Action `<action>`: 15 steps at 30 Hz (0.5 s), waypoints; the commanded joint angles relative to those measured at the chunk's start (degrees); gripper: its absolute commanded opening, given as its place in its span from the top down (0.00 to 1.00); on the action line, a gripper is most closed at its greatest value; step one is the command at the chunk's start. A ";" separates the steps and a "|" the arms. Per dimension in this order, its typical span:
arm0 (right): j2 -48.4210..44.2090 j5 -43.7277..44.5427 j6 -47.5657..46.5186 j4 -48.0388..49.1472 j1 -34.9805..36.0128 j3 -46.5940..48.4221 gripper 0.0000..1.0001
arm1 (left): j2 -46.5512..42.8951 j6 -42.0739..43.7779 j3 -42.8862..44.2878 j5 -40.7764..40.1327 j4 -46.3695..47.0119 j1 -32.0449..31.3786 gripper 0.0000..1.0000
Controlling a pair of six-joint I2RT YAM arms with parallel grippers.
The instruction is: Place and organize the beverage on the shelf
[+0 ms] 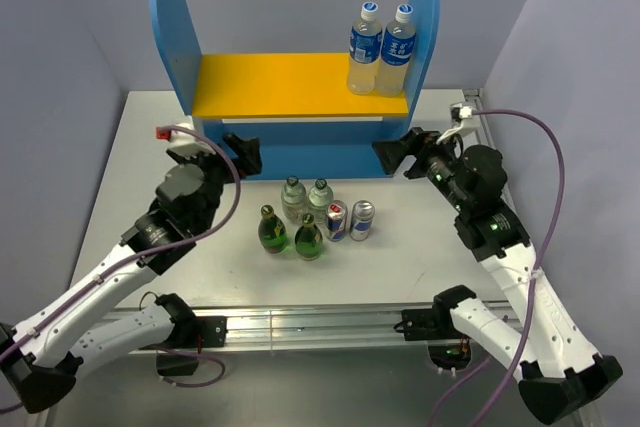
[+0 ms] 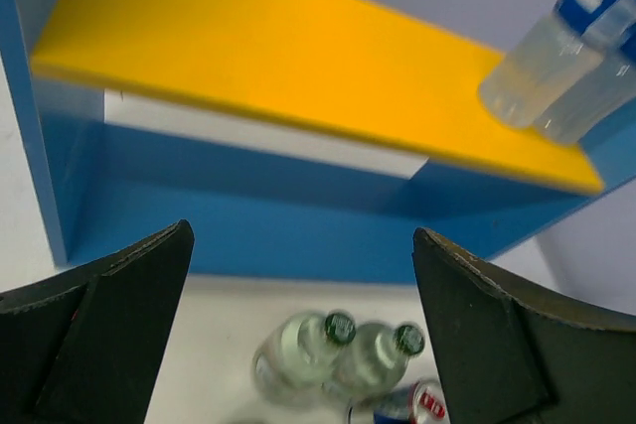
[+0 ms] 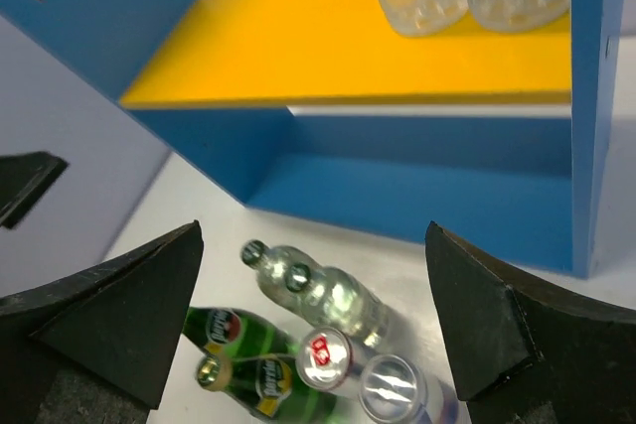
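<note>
The dark green bottle [image 1: 272,234] nearest my left gripper is standing upright and has open space beside it. I should keep moving down toward its neck [image 1: 267,212] until my fingers are around it.
Six small drinks stand grouped on the table before the blue shelf [image 1: 170,27]: two dark green bottles [image 1: 272,231] [image 1: 308,238], two short clear bottles [image 1: 292,197] [image 1: 320,197] and two silver-and-blue cans [image 1: 337,220] [image 1: 361,219]. My left gripper [image 1: 243,152] is open and empty, up and left of the group. My right gripper [image 1: 392,154] is open and empty, up and right of it. The left wrist view shows the clear bottles [image 2: 298,354] and one can [image 2: 412,404] between my open fingers. The right wrist view shows the clear bottles [image 3: 328,295], green bottles [image 3: 248,345] and cans [image 3: 333,356].
Two taller clear bottles with blue labels and caps [image 1: 366,47] [image 1: 398,49] stand at the right end of the yellow-orange upper board [image 1: 280,82]. The shelf's lower level [image 1: 310,157] is blue. Grey walls close in the table at the back and sides.
</note>
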 commanded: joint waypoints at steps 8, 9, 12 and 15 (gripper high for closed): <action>-3.63 30.72 -5.29 -3.13 20.46 -7.97 0.00 | 0.76 -6.13 -8.54 -18.85 -12.17 -21.04 0.01; -2.93 33.44 -5.02 -3.92 23.18 -7.97 0.00 | -0.03 -6.31 -8.98 -18.06 -12.26 -21.67 0.01; -0.47 40.49 -3.26 -7.26 25.31 -6.92 0.01 | -1.35 -6.75 -10.13 -16.82 -13.05 -22.64 0.01; 0.24 41.03 -3.17 -7.18 25.40 -7.27 0.01 | -1.53 -7.54 -10.04 -18.04 -15.41 -23.08 0.03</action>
